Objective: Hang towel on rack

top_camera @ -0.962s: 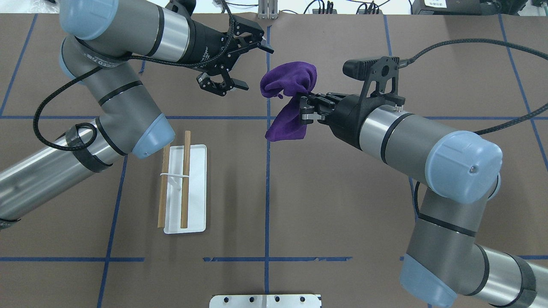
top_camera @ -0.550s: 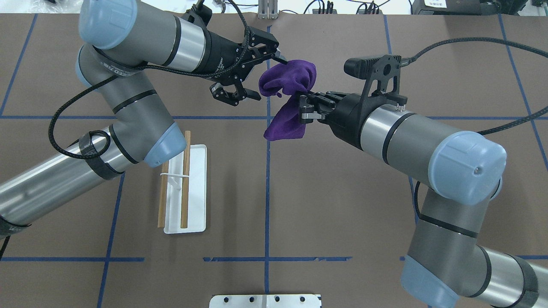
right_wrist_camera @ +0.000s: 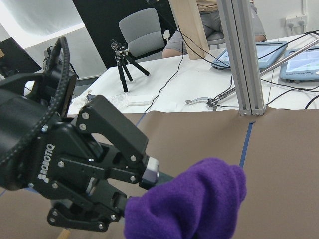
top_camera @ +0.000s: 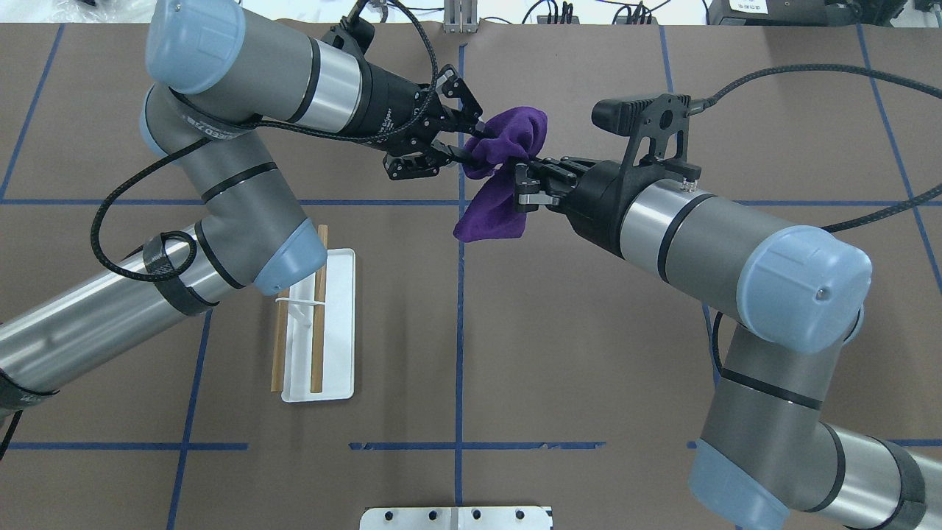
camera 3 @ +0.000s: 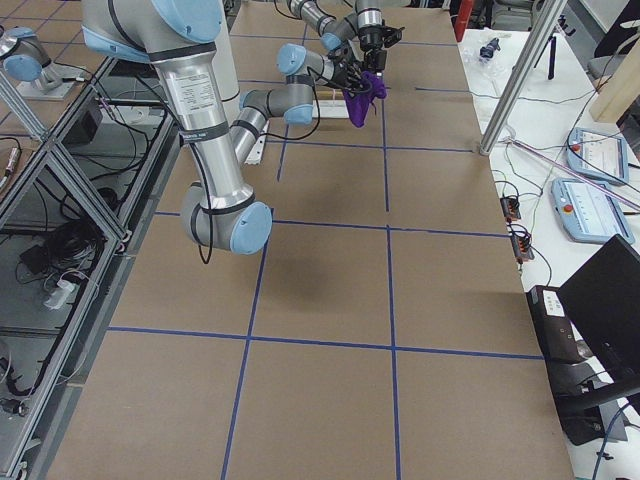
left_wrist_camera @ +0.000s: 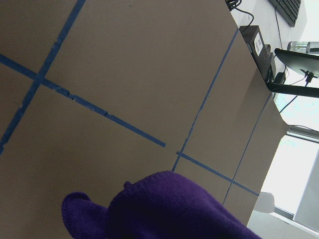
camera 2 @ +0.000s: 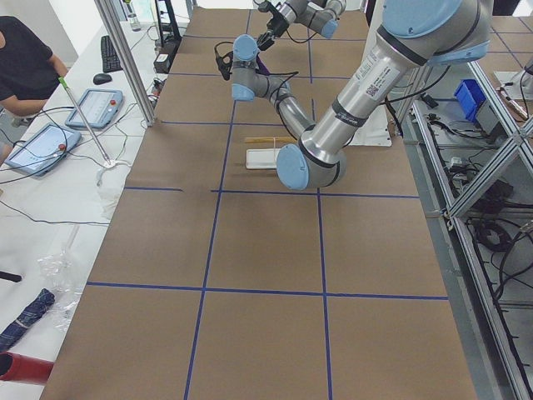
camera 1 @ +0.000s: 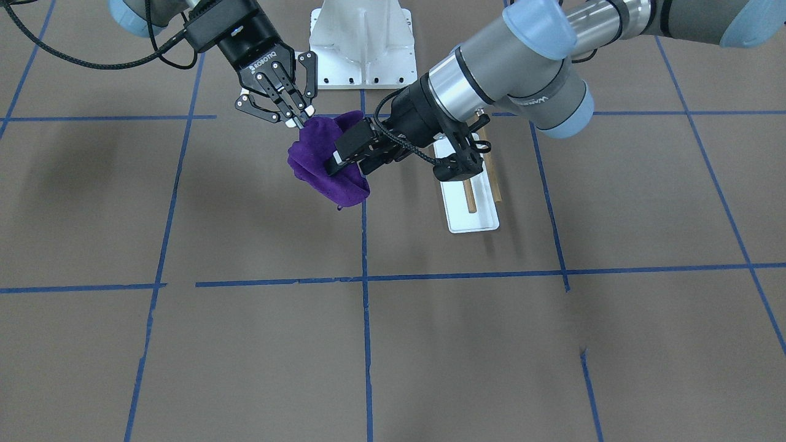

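The rack (camera 1: 471,202) is on my left gripper's side, but my right gripper is pinching the towel (camera 1: 315,135) too, so next my right gripper lets go and moves out of the way first.
The purple towel (top_camera: 508,140) hangs in the air over the table's far middle; it also shows in the front view (camera 1: 319,162). My right gripper (top_camera: 521,177) is shut on its middle, with one fold drooping below it. My left gripper (top_camera: 472,144) has come in from the left, and its fingers have closed onto the towel's upper lump; in the right wrist view its fingertips (right_wrist_camera: 152,172) press into the cloth (right_wrist_camera: 194,204). The rack (top_camera: 335,324), a white tray with two wooden rods (top_camera: 318,324), stands on the table at near left, partly under my left elbow.
A white bolted pedestal (top_camera: 456,517) sits at the near table edge, between the arm bases. Blue tape lines (top_camera: 460,331) cross the brown table. The left arm's elbow (top_camera: 291,258) hangs over the rack's far end. Operators' gear lies beyond the far edge.
My left gripper has moved right to the towel and narrowed from wide open onto its upper lump. My right gripper and the towel have hardly moved.
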